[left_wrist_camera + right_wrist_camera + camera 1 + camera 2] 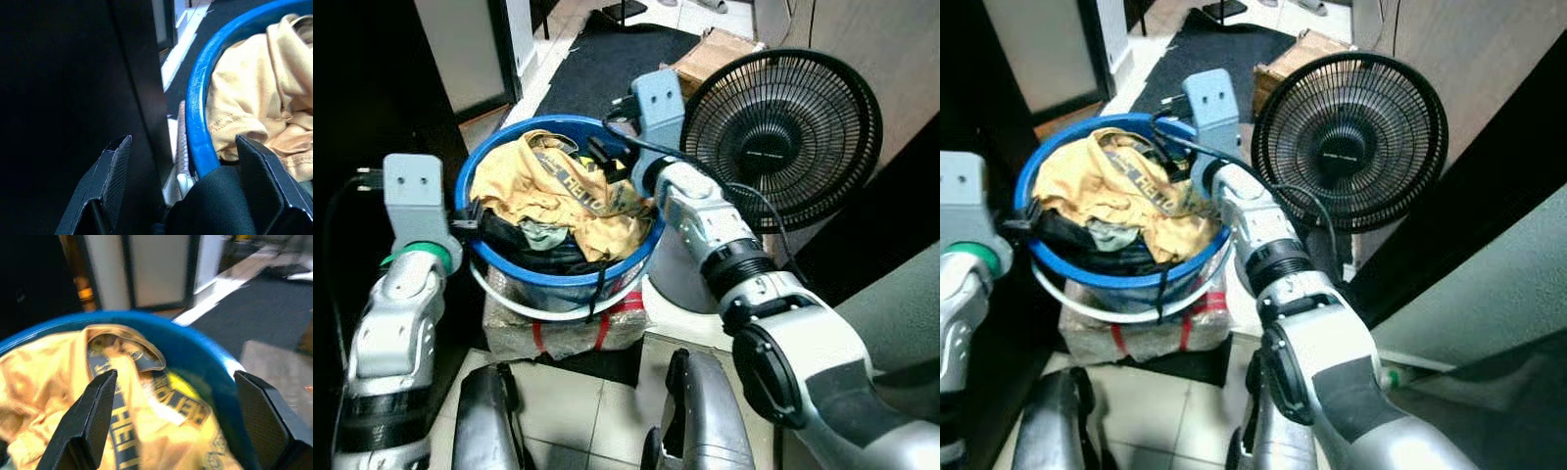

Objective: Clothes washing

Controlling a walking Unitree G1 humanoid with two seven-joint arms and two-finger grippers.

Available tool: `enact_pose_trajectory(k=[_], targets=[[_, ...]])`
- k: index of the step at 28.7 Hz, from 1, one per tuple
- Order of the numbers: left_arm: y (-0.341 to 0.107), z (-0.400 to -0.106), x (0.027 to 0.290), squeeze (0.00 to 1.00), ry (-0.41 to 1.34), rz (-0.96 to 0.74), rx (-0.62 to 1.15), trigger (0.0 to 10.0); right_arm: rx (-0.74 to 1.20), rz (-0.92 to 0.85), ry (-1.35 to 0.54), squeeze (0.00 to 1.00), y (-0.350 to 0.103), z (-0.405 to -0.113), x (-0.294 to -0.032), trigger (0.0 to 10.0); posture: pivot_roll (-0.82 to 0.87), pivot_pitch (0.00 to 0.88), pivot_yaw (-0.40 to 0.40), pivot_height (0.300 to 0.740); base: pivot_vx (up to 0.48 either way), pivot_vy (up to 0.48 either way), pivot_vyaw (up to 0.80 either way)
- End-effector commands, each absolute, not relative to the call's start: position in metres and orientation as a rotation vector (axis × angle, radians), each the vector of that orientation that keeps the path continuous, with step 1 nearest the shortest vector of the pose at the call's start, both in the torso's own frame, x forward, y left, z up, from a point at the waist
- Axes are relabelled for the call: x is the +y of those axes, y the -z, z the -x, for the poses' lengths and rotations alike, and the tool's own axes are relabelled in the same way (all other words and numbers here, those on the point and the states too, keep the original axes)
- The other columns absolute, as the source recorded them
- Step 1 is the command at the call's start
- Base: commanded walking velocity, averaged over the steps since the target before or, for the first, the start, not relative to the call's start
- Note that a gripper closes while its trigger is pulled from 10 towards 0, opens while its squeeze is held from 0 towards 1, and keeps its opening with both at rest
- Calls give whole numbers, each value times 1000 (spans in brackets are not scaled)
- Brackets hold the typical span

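Brighter yellow cloth [182,385] shows past the yellow shirt's printed part [548,191]. I should expect another piece of clothing hidden underneath when I pick up the yellow shirt.
A blue bucket [558,270] heaped with clothes stands on a wrapped bundle before me. A yellow printed shirt [524,181] lies on top, over a dark garment [524,250]. My left gripper [182,143] is open at the bucket's left rim [198,98]; one finger is outside the rim and the other over the dark garment [215,205]. My right gripper [176,377] is open at the bucket's far right rim, just above the yellow shirt [132,431]. It holds nothing.
A black floor fan [783,137] stands right beside the bucket, close to my right arm. A cardboard box [715,49] and a dark mat [607,59] lie beyond. A dark cabinet wall [63,98] is tight against my left gripper. The bucket's white handle [548,311] hangs down in front.
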State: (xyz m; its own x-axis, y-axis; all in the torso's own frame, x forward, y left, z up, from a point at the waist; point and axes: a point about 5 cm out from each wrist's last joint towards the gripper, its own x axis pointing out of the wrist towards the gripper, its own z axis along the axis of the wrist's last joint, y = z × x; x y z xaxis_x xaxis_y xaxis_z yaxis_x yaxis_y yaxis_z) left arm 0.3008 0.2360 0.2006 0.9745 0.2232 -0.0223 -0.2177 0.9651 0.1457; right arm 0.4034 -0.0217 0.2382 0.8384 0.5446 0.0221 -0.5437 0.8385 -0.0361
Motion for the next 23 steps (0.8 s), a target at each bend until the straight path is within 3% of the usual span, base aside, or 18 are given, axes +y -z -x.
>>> enact_pose_trajectory(k=[1,6,13,14,16,17,18,23], targets=[[-184,-291,249,0,-281,-150,131,10000,48,61,-607,0,-222,-402,-20,10000,194,226,-87,475,0,0,0],[-179,-289,243,0,-261,-149,156,10000,132,38,-628,0,-205,-400,-29,10000,164,245,-79,475,0,0,0],[-178,-294,235,0,-238,-137,166,10000,260,133,-521,0,-163,-397,-64,9608,137,238,-77,475,0,0,0],[-178,-295,234,0,-237,-136,165,10000,281,138,-504,0,-158,-397,-69,4392,134,232,-77,475,0,0,0],[-179,-295,234,0,-235,-133,164,10000,314,147,-484,0,-149,-395,-77,706,132,228,-76,475,0,0,0],[-179,-295,234,0,-235,-133,164,10000,314,147,-484,0,-149,-395,-77,706,132,228,-76,475,0,0,0],[-180,-295,233,0,-234,-132,163,10000,330,150,-476,0,-145,-394,-80,0,133,223,-75,475,0,0,0],[-183,-296,234,0,-232,-133,161,10000,383,172,-467,0,-130,-389,-88,0,133,212,-67,475,0,0,0]])
